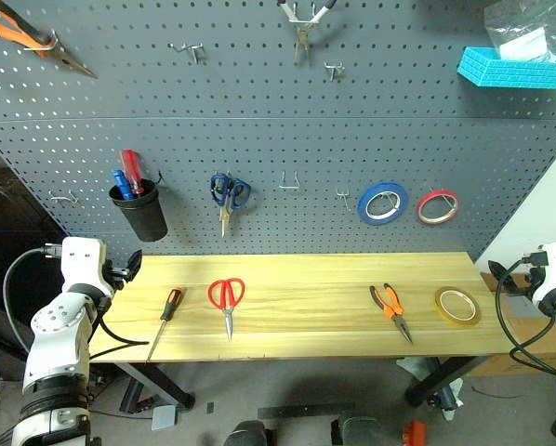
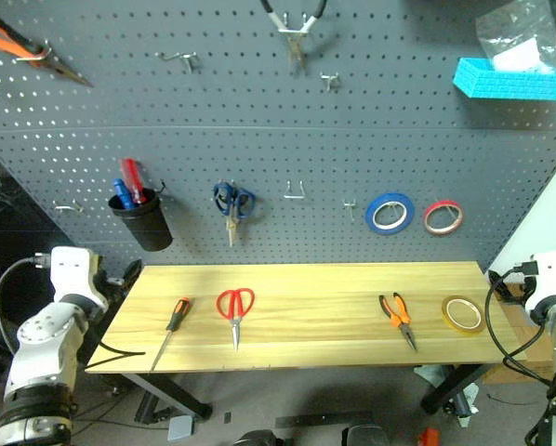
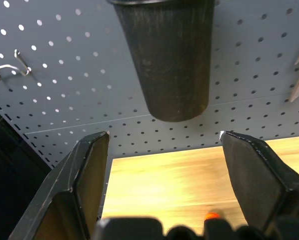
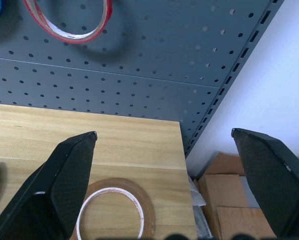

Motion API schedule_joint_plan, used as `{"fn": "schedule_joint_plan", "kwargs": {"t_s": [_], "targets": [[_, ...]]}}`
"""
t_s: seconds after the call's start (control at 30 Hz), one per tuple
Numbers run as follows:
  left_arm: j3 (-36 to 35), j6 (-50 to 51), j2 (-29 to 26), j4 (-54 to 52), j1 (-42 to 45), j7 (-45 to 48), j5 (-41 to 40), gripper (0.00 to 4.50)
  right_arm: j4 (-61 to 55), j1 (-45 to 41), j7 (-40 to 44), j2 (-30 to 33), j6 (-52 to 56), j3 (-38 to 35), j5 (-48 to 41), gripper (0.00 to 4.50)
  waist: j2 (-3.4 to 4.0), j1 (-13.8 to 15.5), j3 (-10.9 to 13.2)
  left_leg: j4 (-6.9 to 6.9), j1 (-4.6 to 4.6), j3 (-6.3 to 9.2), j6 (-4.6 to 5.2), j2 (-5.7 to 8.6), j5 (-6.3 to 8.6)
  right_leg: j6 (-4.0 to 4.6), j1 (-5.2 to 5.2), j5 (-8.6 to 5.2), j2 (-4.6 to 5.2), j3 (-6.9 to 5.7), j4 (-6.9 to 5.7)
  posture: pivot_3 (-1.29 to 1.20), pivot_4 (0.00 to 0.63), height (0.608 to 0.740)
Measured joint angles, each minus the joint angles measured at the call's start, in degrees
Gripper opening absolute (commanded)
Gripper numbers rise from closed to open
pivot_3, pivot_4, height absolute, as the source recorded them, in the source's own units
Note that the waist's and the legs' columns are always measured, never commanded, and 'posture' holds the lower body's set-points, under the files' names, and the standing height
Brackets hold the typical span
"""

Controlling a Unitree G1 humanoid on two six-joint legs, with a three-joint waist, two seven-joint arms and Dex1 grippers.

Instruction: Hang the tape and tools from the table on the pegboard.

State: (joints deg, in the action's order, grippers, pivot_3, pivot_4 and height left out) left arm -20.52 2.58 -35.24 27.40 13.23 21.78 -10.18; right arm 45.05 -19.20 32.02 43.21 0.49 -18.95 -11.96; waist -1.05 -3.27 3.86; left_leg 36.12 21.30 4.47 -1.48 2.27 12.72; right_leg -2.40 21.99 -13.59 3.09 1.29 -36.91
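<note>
The robot should expect the pliers to drop jaws first into the wire hook and catch there when it hangs them, because the pliers (image 1: 394, 312)' handles (image 1: 384, 297) spread wider than the pliers' jaws.
On the light wood table (image 1: 306, 325) lie, left to right, the orange-and-black screwdriver (image 1: 166, 314), the red-handled scissors (image 1: 227, 297), the orange-and-black pliers (image 1: 390, 309) and the yellow-tan tape (image 1: 457, 306). Behind the table rises the dark grey pegboard (image 1: 259, 139). My left gripper (image 3: 163, 134) is open off the table's left end, level with the screwdriver, holding nothing. Off the right end, my right gripper (image 4: 164, 132) stands wide open beside the tape (image 4: 114, 212), apart from it.
On the board hang a black cup (image 1: 140, 209) of screwdrivers, blue-handled scissors (image 1: 229, 195), a blue tape roll (image 1: 382, 203), a red tape roll (image 1: 437, 206), a cyan bin (image 1: 515, 67) and pliers (image 1: 27, 37) up high. Bare hooks (image 1: 289, 181) sit mid-board. Cardboard boxes (image 4: 229, 200) stand right of the table.
</note>
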Motion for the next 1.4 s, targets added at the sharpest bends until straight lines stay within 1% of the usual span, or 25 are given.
{"fn": "schedule_joint_plan", "kwargs": {"t_s": [0.2, 0.33, 0.4, 0.47, 0.53, 0.6, 0.63, 0.7, 0.8, 0.87, 0.93, 0.97, 1.0, 1.03, 1.13, 1.27, 1.4], "targets": [[-0.02, -2.04, -0.65, 0.61, 0.03, -1.11, 1.21, 3.78, 0.25, -0.39, 0.53, 0.00, -0.71, 0.11, 0.53, 4.50, 0.00, 0.01, 0.00, -0.01, -0.15, -0.04, 0.00, -0.01, 0.00, 0.00, -0.15, -0.01, 0.00, 0.05, 0.02, -0.05, 0.000, 0.740], [-0.04, -0.82, -0.65, 0.71, -0.13, -1.10, 1.07, 3.78, 0.23, -0.33, 0.58, 0.00, -0.76, 0.27, 1.25, 4.50, -0.01, 0.00, 0.01, -0.03, -0.36, -0.04, 0.00, -0.03, 0.00, 0.02, -0.35, -0.04, 0.01, 0.06, 0.03, -0.05, 0.004, 0.740], [-0.11, 0.70, -0.53, 0.19, -0.66, -1.05, 0.73, 3.78, 0.13, 0.02, 0.59, 0.00, -0.68, 0.29, 1.53, 4.50, -0.03, 0.00, 0.04, -0.03, -0.38, -0.03, 0.00, -0.05, 0.00, 0.03, -0.36, -0.04, 0.01, 0.05, 0.03, -0.06, 0.030, 0.740], [-0.09, 1.93, 0.44, -2.94, -2.29, -0.98, -0.12, 3.78, -1.96, 1.85, 0.93, -0.07, 0.60, 0.28, 1.49, 4.50, -0.09, 0.00, 0.22, -0.04, -0.37, -0.02, 0.00, -0.07, 0.01, 0.04, -0.37, -0.06, 0.02, 0.07, 0.04, -0.06, 0.045, 0.740], [0.16, 4.48, 2.38, -6.95, -3.84, -1.59, -0.41, 3.78, -5.99, 4.38, 1.70, -1.07, 2.93, 0.50, 1.12, 4.50, -0.15, 0.02, 0.35, -0.05, -0.36, 0.00, 0.00, -0.07, 0.01, 0.01, -0.36, -0.09, 0.03, 0.08, 0.03, -0.08, 0.080, 0.740], [0.74, 8.30, 4.60, -11.21, -4.25, -3.30, -0.93, 3.78, -11.89, 7.13, 1.98, -2.08, 5.79, 1.37, 0.99, 4.50, -0.26, 0.06, 1.16, -0.03, -0.37, 0.08, 0.00, -0.09, 0.01, -0.01, -0.39, -0.10, 0.05, 0.09, 0.01, -0.09, 0.109, 0.740], [1.07, 10.77, 6.11, -14.08, -4.49, -3.65, -1.82, 3.78, -15.63, 8.73, 2.36, -2.58, 7.85, 1.94, 0.41, 4.50, -0.27, 0.07, 1.71, -0.01, -0.38, 0.10, 0.00, -0.13, 0.01, -0.01, -0.41, -0.10, 0.05, 0.11, -0.01, -0.09, 0.109, 0.740], [3.24, 14.46, 8.30, -19.16, -5.07, -2.98, -3.66, 3.78, -21.68, 10.71, 3.09, -4.04, 11.54, 3.08, -0.68, 4.50, -0.30, 0.05, 2.50, 0.01, -0.37, 0.09, 0.00, -0.17, 0.01, -0.01, -0.42, -0.10, 0.05, 0.10, 0.00, -0.11, 0.157, 0.740], [6.57, 17.61, 9.15, -25.05, -4.83, -1.97, -4.33, 3.78, -28.32, 11.73, 3.20, -4.36, 16.86, 4.39, -1.43, 4.50, -0.37, 0.02, 4.58, 0.01, -0.34, 0.07, 0.00, -0.20, 0.01, 0.00, -0.36, -0.10, 0.05, 0.14, 0.01, -0.12, 0.197, 0.740], [9.83, 19.44, 8.99, -28.26, -3.94, 0.44, -4.37, 3.78, -30.75, 11.35, 2.75, -4.73, 20.59, 4.63, -1.88, 4.50, -0.49, 0.01, 5.92, 0.00, -0.27, 0.00, 0.00, -0.23, 0.01, 0.00, -0.28, -0.10, 0.05, 0.18, 0.02, -0.14, 0.225, 0.740], [13.90, 23.16, 8.76, -32.12, -2.77, 5.70, -7.19, 3.78, -31.26, 9.44, 2.33, -5.41, 23.56, 5.76, -2.14, 4.50, -0.52, -0.07, 7.13, -0.02, -0.07, -0.11, 0.00, -0.24, 0.02, -0.02, -0.06, -0.11, 0.03, 0.26, 0.03, -0.14, 0.249, 0.740], [15.53, 24.82, 8.69, -33.76, -2.23, 8.08, -8.81, 3.78, -31.24, 8.43, 2.02, -5.52, 24.36, 6.48, -2.10, 4.50, -0.52, -0.14, 7.50, -0.02, 0.18, -0.17, 0.02, -0.23, 0.02, -0.06, 0.23, -0.10, 0.03, 0.34, 0.01, -0.15, 0.257, 0.740], [17.32, 26.33, 8.51, -35.34, -1.51, 10.64, -10.16, 3.78, -30.75, 7.23, 1.79, -5.59, 25.28, 7.34, -1.95, 4.50, -0.51, -0.28, 7.96, -0.02, 0.53, -0.21, 0.03, -0.22, 0.01, -0.34, 0.57, 0.07, 0.01, 0.40, -0.01, -0.14, 0.264, 0.740], [19.36, 27.15, 7.96, -36.64, -0.68, 12.86, -10.40, 3.78, -29.16, 5.76, 1.84, -5.59, 25.73, 8.09, -1.51, 4.50, -0.55, -0.39, 8.29, -0.02, 0.73, -0.25, 0.03, -0.21, 0.02, -0.42, 0.81, 0.12, -0.01, 0.47, -0.03, -0.14, 0.273, 0.740], [25.59, 27.98, 6.25, -39.37, 3.53, 19.01, -10.35, 3.78, -21.20, -0.10, 1.85, -5.58, 26.22, 9.96, 0.19, 4.50, -0.56, -0.57, 9.47, -0.01, 1.22, -0.44, 0.07, -0.16, 0.04, -0.22, 1.31, 0.31, -0.01, 0.65, -0.07, -0.14, 0.291, 0.740], [29.92, 27.81, 5.88, -40.89, 7.87, 23.88, -9.85, 3.78, -10.09, -7.24, 1.42, -5.59, 26.41, 12.48, 3.26, 4.50, -0.62, -0.97, 11.00, 0.01, 1.27, -0.68, 0.20, -0.15, 0.11, -0.26, 1.35, 0.29, 0.02, 0.74, -0.02, -0.13, 0.313, 0.740], [32.46, 25.74, 6.77, -40.76, 11.02, 25.34, -8.49, 3.78, 2.42, -14.64, -0.93, -5.69, 24.61, 13.62, 6.32, 4.50, -0.78, -1.36, 12.31, 0.04, 1.36, -0.86, 0.24, -0.13, 0.14, -0.33, 1.42, 0.32, 0.04, 0.82, 0.02, -0.12, 0.323, 0.740]]}}
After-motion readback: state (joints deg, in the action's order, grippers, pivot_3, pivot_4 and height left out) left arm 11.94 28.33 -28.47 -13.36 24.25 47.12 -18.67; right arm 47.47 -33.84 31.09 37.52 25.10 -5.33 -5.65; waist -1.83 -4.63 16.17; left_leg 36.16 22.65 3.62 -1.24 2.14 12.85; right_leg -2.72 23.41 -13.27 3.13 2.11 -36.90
